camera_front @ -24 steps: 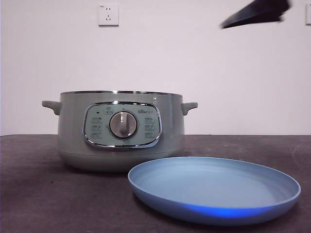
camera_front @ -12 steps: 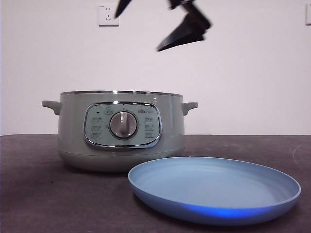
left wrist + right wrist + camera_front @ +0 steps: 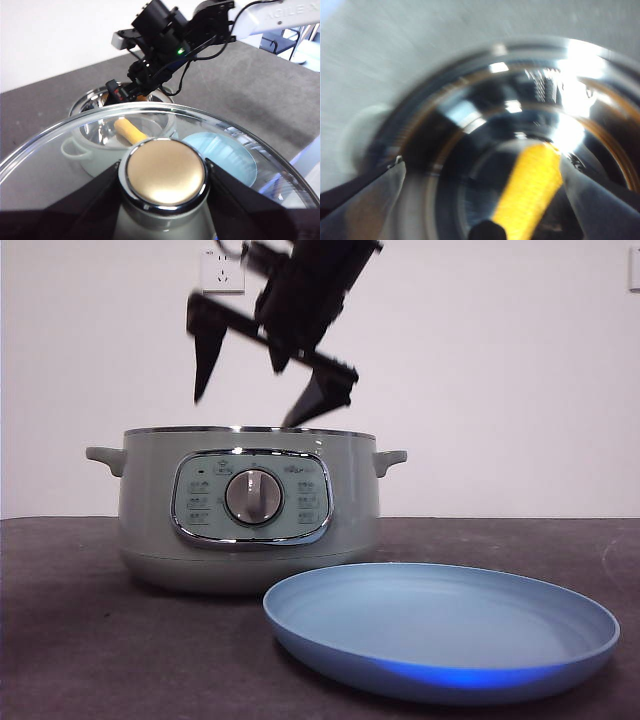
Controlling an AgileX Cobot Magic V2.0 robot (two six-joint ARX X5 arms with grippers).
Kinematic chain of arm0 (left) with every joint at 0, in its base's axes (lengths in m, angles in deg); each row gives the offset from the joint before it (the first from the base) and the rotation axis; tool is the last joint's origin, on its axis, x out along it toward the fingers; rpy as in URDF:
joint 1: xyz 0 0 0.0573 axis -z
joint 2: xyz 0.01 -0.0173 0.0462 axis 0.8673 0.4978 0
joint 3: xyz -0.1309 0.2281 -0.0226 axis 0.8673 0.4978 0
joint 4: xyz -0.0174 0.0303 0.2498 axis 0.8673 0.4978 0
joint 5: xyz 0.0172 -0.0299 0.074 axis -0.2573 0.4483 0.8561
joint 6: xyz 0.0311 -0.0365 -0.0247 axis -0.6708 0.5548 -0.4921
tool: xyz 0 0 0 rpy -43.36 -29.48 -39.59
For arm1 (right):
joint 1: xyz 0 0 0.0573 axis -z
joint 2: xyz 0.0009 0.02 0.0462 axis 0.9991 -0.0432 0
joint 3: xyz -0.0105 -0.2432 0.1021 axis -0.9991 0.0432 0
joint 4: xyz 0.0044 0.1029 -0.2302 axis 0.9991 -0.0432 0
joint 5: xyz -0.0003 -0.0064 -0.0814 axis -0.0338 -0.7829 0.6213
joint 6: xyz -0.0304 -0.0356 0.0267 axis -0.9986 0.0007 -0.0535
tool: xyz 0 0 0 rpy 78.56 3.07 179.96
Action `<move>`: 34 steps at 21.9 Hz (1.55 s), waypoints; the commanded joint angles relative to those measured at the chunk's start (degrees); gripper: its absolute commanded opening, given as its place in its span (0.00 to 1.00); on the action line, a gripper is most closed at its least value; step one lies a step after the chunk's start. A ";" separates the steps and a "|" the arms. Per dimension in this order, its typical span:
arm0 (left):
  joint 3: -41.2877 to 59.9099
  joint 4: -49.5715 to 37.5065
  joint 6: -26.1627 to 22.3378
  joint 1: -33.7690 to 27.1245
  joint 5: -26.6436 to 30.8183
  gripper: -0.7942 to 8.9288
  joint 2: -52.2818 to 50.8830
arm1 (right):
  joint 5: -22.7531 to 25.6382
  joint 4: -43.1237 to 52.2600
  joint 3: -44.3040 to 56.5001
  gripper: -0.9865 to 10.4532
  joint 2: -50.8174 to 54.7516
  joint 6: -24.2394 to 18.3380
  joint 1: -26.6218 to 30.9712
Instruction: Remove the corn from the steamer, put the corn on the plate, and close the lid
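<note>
I should expect the steamer (image 3: 250,510) to be empty when I take the yellow corn out, because shiny metal (image 3: 487,160) shows around the corn.
The sage-green steamer (image 3: 250,510) stands open on the table, with the light-blue plate (image 3: 440,630) in front of it to the right. My right gripper (image 3: 250,400) hangs open just above the steamer's opening. Its blurred wrist view looks down into the shiny pot (image 3: 470,65), where the yellow corn (image 3: 530,190) lies between the open jaws of that gripper (image 3: 480,167), apart from them. My left gripper (image 3: 162,197) is shut on the knob (image 3: 165,170) of the glass lid (image 3: 65,155) and holds it up. Through the glass the corn (image 3: 131,131) and plate (image 3: 220,155) show.
A dark grey table (image 3: 80,640) carries everything, with a white wall and a socket (image 3: 222,270) behind. The right arm (image 3: 170,35) reaches over the pot in the left wrist view.
My right gripper has come down and leftward from the top right corner to just above the steamer's opening. Steamer and plate have not moved.
</note>
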 commanded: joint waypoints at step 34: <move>-0.44 -1.68 -0.66 1.55 -0.31 0.08 -0.57 | 7.37 2.51 -0.07 0.07 0.20 -4.31 -0.85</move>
